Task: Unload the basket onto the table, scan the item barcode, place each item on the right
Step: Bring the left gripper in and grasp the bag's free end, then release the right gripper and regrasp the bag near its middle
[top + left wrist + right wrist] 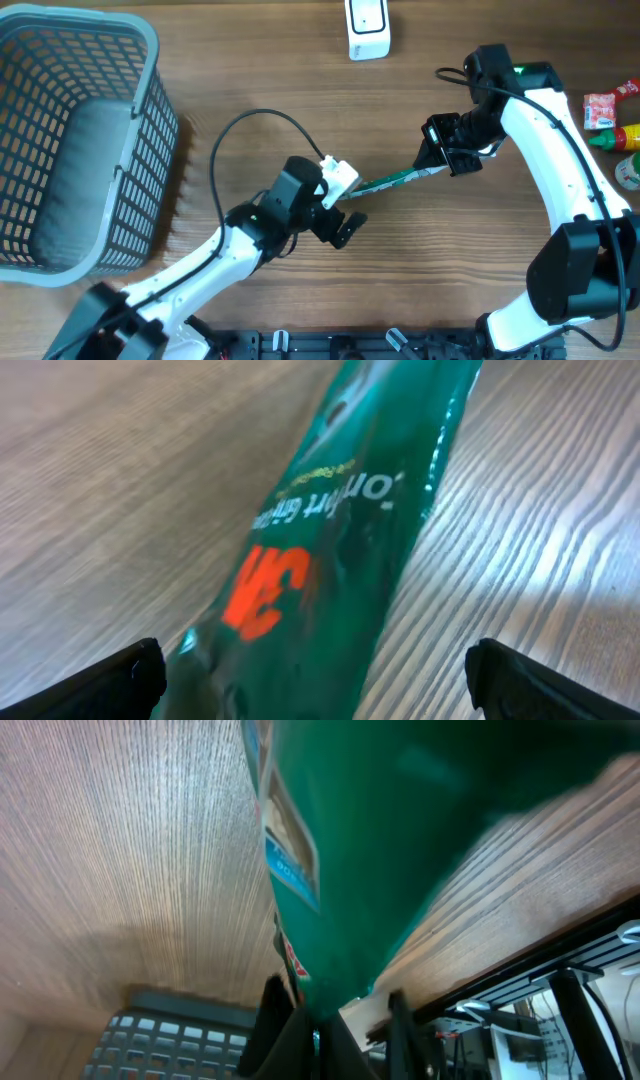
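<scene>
The packet's narrow tip point(428, 172) is pinched in my right gripper, so my left gripper needs to hold the other end point(364, 188) while my right gripper opens and grips the packet further in.
The item is a long green 3M packet point(395, 181) with an orange logo, stretched between the two arms above the wooden table. My right gripper point(440, 165) is shut on its right end; in the right wrist view the packet point(380, 840) narrows down into the closed fingers point(320, 1020). My left gripper point(342, 202) is open at the packet's left end. In the left wrist view the packet point(330, 540) runs between the wide-apart fingertips point(135, 675), touching neither. No barcode shows. The white scanner point(367, 28) stands at the table's far edge.
A grey mesh basket point(150, 60) fills the left side. Red snack packets point(600, 108) and a bottle point(625, 137) lie at the right edge. A black cable point(250, 120) loops behind the left arm.
</scene>
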Controlling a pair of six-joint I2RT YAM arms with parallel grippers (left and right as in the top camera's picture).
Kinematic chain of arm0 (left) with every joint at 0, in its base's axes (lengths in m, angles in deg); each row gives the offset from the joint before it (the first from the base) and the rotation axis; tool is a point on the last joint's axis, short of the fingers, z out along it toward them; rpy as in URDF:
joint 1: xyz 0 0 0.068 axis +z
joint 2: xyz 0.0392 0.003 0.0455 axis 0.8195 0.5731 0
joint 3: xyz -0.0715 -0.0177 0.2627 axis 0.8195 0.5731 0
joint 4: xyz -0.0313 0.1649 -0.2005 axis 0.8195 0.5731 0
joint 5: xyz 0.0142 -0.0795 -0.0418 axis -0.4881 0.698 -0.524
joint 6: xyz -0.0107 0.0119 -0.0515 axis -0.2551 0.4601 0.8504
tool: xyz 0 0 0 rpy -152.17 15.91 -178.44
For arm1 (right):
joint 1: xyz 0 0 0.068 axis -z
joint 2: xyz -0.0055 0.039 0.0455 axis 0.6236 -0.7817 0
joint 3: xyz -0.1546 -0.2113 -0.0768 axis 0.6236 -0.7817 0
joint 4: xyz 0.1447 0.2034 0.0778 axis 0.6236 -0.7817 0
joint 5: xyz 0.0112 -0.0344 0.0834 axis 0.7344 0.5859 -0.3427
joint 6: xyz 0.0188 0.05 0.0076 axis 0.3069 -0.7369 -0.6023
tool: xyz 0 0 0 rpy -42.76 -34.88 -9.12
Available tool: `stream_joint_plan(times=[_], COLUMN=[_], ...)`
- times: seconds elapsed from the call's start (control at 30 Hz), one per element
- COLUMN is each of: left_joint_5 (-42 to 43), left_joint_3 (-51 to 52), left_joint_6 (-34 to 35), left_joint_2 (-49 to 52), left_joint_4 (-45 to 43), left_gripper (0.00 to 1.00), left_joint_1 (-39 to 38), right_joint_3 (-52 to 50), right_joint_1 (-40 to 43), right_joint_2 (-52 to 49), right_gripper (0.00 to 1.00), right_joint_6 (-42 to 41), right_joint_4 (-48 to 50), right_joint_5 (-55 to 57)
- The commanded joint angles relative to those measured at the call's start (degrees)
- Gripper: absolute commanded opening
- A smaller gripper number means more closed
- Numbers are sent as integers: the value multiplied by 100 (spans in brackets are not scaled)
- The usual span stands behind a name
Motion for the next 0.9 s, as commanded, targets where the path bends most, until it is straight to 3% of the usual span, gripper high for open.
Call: stream_joint_plan(times=[0.0, 0.03, 0.1, 0.17, 0.2, 0.27, 0.37, 0.47, 0.6, 0.67, 0.77, 0.87], left_joint_5=[518, 516, 518, 516, 518, 520, 518, 669, 1075, 1075, 1073, 1071], left_joint_3=[-68, -68, -68, -68, -68, -68, -68, -68, -68, -68, -70, -70], left_joint_6=[-138, -140, -140, -7, 94, 219, 422, 660, 658, 658, 656, 651], left_joint_2=[284, 286, 284, 284, 284, 284, 280, 267, 190, 138, 24, -33], left_joint_4=[-321, -367, -404, -409, -426, -468, -531, -549, -439, -323, -131, -94], left_gripper=[94, 88, 64, 29, 17, 4, 4, 4, 4, 4, 4, 4], left_joint_1=[-20, -20, -20, -20, -20, -20, -20, -7, -4, -4, -4, -2], right_joint_3=[-48, -48, -48, -48, -48, -48, -48, -46, 107, 238, 273, 254], right_joint_1=[24, 24, 24, 24, 24, 24, 37, 142, 531, 782, 1213, 1486], right_joint_2=[-90, -90, -90, -90, -90, -90, -90, -90, -85, -83, -85, -85], right_gripper=[4, 4, 4, 4, 4, 4, 4, 13, 23, 43, 88, 98], right_joint_6=[59, 61, 85, 149, 162, 166, 391, 1810, 3781, 4568, 5362, 5241], right_joint_4=[-15, -17, -17, -15, -17, -15, 55, 518, 857, 870, 754, 299], right_joint_5=[-140, -140, -138, -138, -138, -138, -17, 170, -586, -673, -673, -699])
